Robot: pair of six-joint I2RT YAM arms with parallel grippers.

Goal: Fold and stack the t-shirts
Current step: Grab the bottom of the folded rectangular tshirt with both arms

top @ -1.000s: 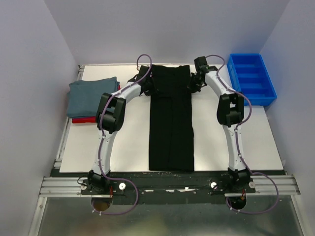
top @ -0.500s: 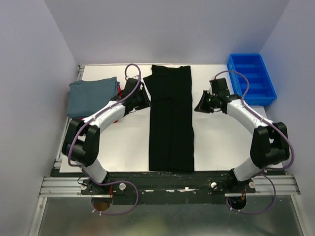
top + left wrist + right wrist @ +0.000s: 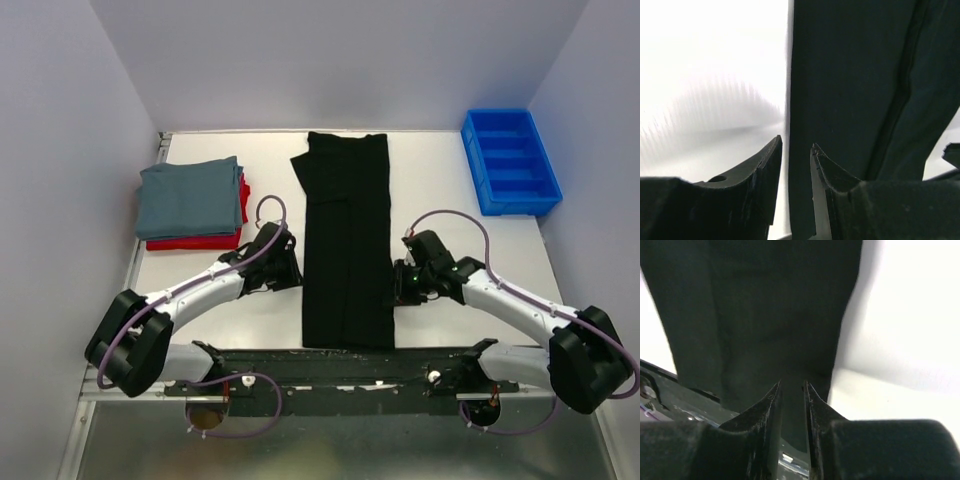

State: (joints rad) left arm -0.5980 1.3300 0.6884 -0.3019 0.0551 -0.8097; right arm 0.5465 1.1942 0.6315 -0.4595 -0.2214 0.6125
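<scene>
A fold edge (image 3: 346,262) runs loosely down the middle of the black t-shirt, so its near end (image 3: 347,338) will droop there when I raise the corners.
The black t-shirt (image 3: 347,240) lies flat on the white table (image 3: 450,210) as a long narrow strip running from far to near. My left gripper (image 3: 291,272) is low at the strip's left edge, near its front end. Its jaws are open, and in the left wrist view the left gripper (image 3: 795,144) has the edge of the black t-shirt (image 3: 855,90) running between them. My right gripper (image 3: 397,283) is at the strip's right edge. In the right wrist view the right gripper (image 3: 791,384) stands open over the near right corner of the black t-shirt (image 3: 765,315). A folded grey-blue t-shirt (image 3: 190,197) lies on a red t-shirt (image 3: 215,240) at the left.
A blue plastic bin (image 3: 510,160) with compartments stands at the back right. The table's dark front rail (image 3: 350,358) runs just in front of the shirt's near end. Purple walls close in the left, right and back.
Both arms have drawn back from the far end of the black t-shirt to its near end, one along each side. Both grippers have gone from shut to open.
</scene>
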